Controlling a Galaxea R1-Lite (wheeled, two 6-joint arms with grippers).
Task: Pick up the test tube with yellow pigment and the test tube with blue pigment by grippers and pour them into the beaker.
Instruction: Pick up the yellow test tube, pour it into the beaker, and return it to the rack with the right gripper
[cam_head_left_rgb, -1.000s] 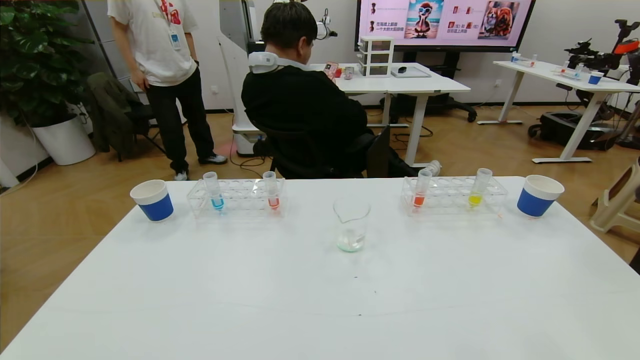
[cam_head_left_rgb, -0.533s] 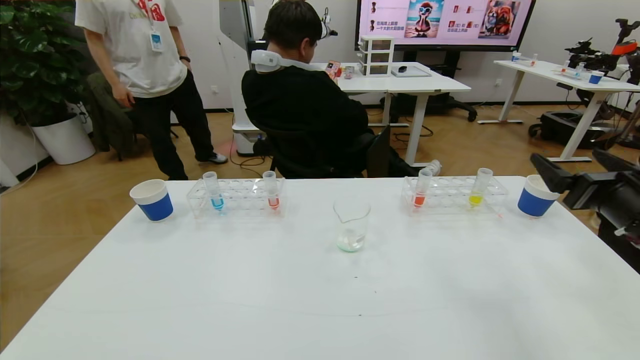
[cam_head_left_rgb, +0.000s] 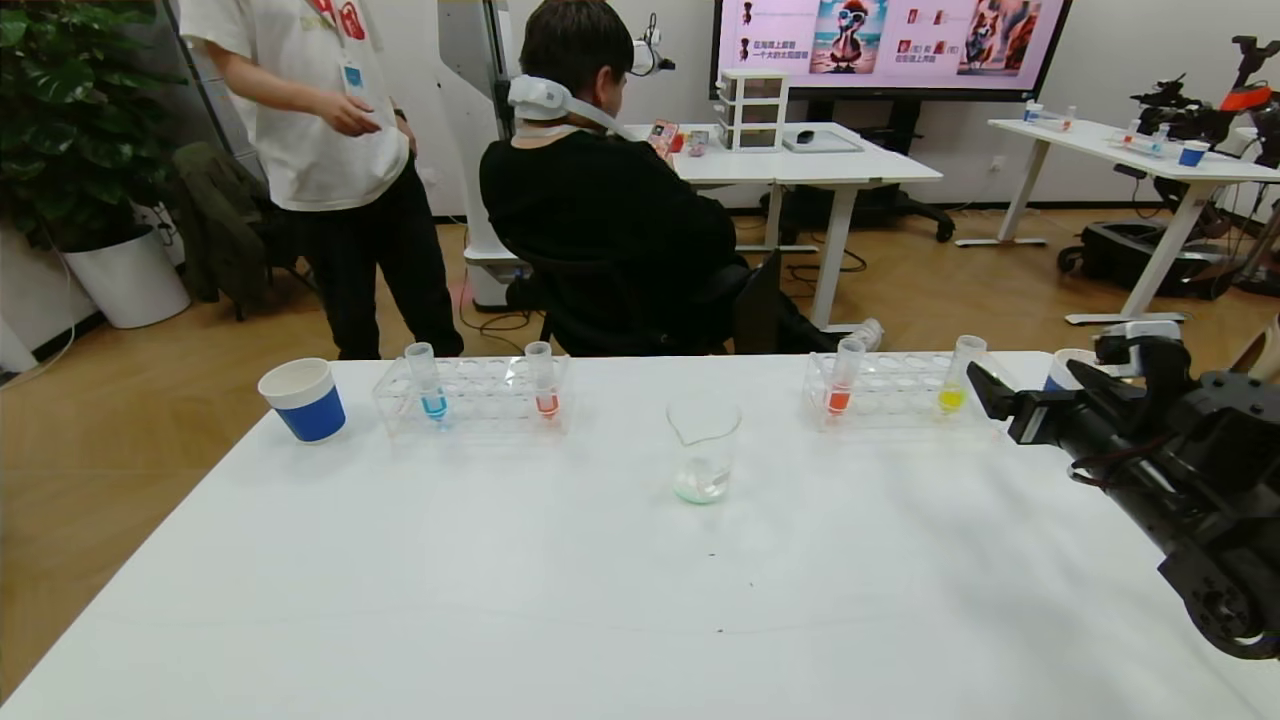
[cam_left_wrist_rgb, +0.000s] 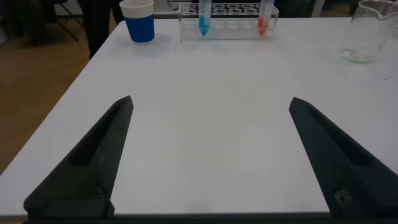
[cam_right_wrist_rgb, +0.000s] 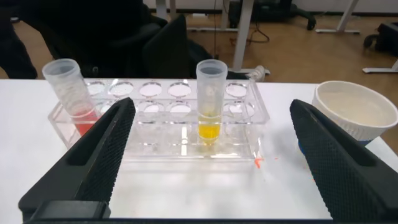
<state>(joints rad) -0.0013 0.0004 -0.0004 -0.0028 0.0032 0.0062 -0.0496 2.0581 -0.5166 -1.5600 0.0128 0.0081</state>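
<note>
The yellow pigment (cam_head_left_rgb: 951, 398) will flow freely in a thin stream when I pour, because the opening of the yellow tube (cam_head_left_rgb: 970, 344) is open and uncapped.
The yellow tube (cam_head_left_rgb: 957, 380) stands upright near the right end of the right clear rack (cam_head_left_rgb: 900, 398). In the right wrist view this tube (cam_right_wrist_rgb: 210, 99) sits straight ahead, centred between my fingers. My right gripper (cam_head_left_rgb: 1022, 382) is open and empty, just right of the rack and short of the tube; it also shows in the right wrist view (cam_right_wrist_rgb: 211, 104). The blue tube (cam_head_left_rgb: 430, 385) stands in the left rack (cam_head_left_rgb: 485, 400) and shows in the left wrist view (cam_left_wrist_rgb: 203, 15). The beaker (cam_head_left_rgb: 703, 447) stands at table centre. My left gripper (cam_left_wrist_rgb: 211, 101) is open and empty, low over the near left table.
An orange tube (cam_head_left_rgb: 842, 385) shares the right rack, and a red tube (cam_head_left_rgb: 543, 385) shares the left rack. Blue paper cups stand at far left (cam_head_left_rgb: 303, 400) and far right (cam_head_left_rgb: 1060, 368), the right one partly behind my gripper. Two people are beyond the table.
My right arm has come in from the right edge and moved left to the end of the right rack, fingers open. The tubes and beaker have not moved.
</note>
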